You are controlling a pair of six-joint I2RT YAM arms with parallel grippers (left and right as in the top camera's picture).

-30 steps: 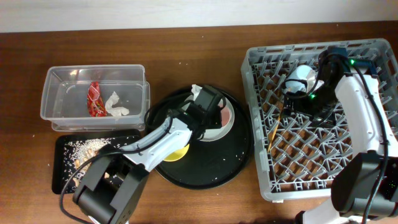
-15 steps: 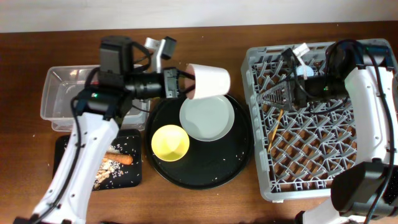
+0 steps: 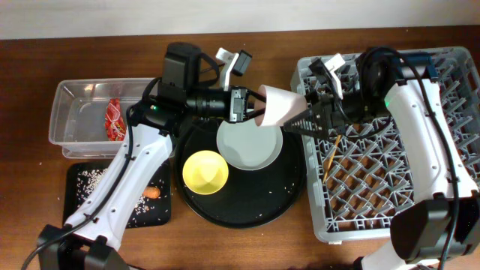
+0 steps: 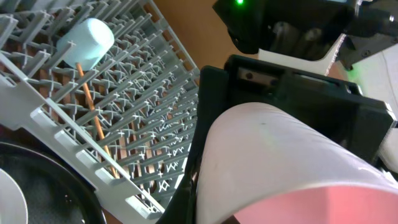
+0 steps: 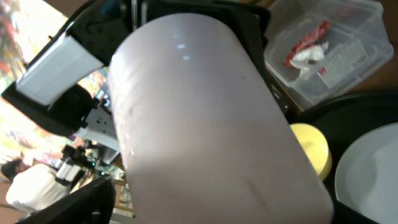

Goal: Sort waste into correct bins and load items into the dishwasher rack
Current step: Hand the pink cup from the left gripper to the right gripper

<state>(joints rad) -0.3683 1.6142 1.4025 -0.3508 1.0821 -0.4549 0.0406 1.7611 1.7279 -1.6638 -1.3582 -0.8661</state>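
Note:
The pale pink cup [image 3: 281, 106] is in my left gripper, short of the rack, so next my right gripper takes it and puts it next to the wooden chopstick [image 3: 331, 156].
My left gripper [image 3: 253, 106] is shut on the pale pink cup [image 3: 277, 106], holding it on its side in the air above the pale white plate [image 3: 250, 148]. My right gripper [image 3: 294, 121] reaches left from the grey dishwasher rack [image 3: 390, 202] and is open, fingers at the cup's end. The cup fills the right wrist view [image 5: 205, 124] and the left wrist view [image 4: 286, 162]. A light blue cup [image 4: 87, 40] and a wooden chopstick [image 3: 330, 154] lie in the rack. The yellow bowl [image 3: 205, 172] sits beside the plate.
The plate and bowl sit on a large round black tray [image 3: 289, 195]. The clear tub [image 3: 67, 129] holds the red wrapper [image 3: 114, 120] and white paper [image 5: 308, 57]. The small black tray [image 3: 79, 221] holds rice grains [image 3: 94, 178] and the sausage stick [image 3: 152, 192].
My left arm has lifted the pink cup off the round tray. My right gripper has swung left from the blue cup to meet it.

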